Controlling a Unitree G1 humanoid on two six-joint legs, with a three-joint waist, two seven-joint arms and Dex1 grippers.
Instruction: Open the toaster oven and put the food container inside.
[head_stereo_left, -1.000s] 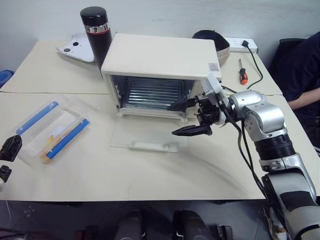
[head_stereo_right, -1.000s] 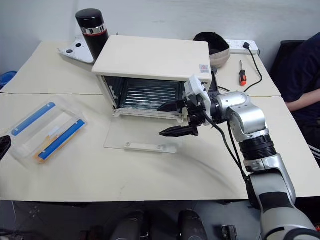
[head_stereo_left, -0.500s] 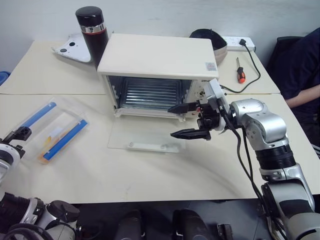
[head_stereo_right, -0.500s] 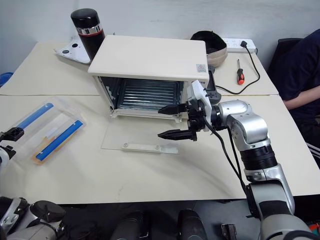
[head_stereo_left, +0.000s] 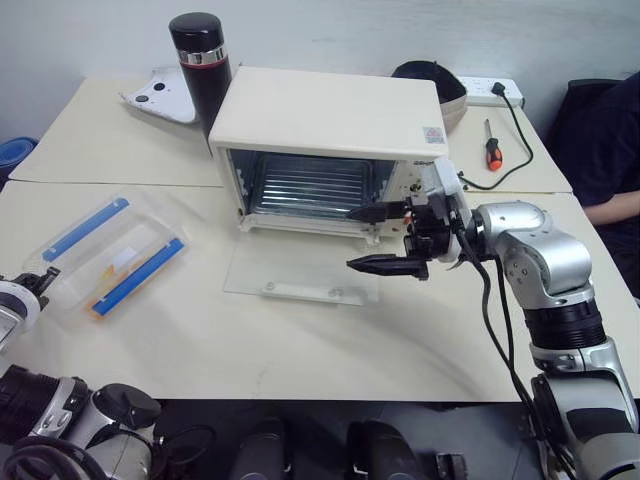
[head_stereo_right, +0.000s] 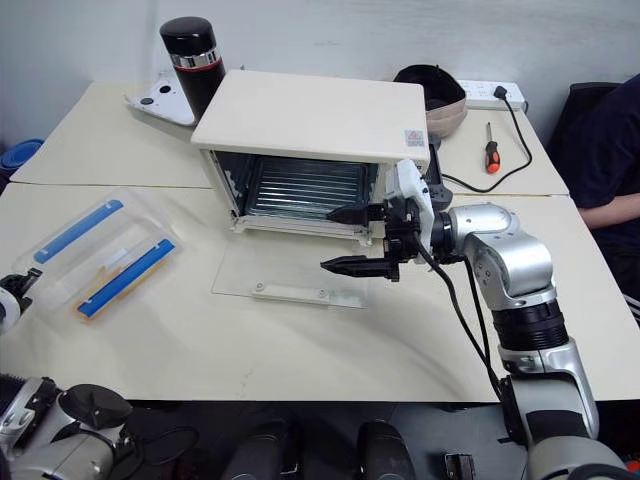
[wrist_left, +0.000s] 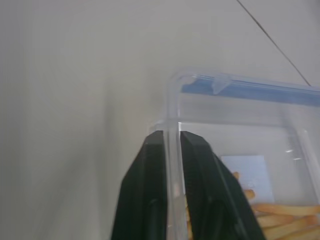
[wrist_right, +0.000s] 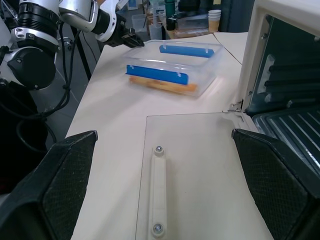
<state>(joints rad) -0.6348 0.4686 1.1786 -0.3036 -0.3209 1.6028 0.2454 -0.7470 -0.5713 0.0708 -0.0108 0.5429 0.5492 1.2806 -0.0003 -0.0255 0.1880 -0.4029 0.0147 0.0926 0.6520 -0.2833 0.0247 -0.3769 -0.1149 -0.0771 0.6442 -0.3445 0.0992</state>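
Note:
Next, I set the container down on the open door (head_stereo_left: 302, 268) and then push the container's near clip, because my left gripper on the container's end (head_stereo_left: 66, 290) would hit the oven's side.
The cream-white toaster oven (head_stereo_left: 330, 110) stands mid-table with its glass door (head_stereo_left: 300, 275) dropped flat and the wire rack (head_stereo_left: 310, 185) exposed. To its left lies the food container (head_stereo_left: 110, 255), clear with blue clips and yellow-orange contents. My left gripper (head_stereo_left: 45, 280) is at the container's left end; in the left wrist view its fingers (wrist_left: 150, 190) are shut on the container's clear wall (wrist_left: 172, 125). My right gripper (head_stereo_left: 351, 238) hovers open over the door's right end, pointing left, nothing between its fingers (wrist_right: 65, 175).
A black thermos (head_stereo_left: 200, 55) and a white device (head_stereo_left: 160, 95) stand behind the oven's left side. A dark cap (head_stereo_left: 430, 80), power strip (head_stereo_left: 495, 90) and screwdriver (head_stereo_left: 492, 150) lie at the back right. A person's arm (head_stereo_left: 615, 150) is at the right edge.
My left gripper has come forward to the container's corner and shut on its wall. The right gripper stays open in front of the oven; the camera has shifted slightly.

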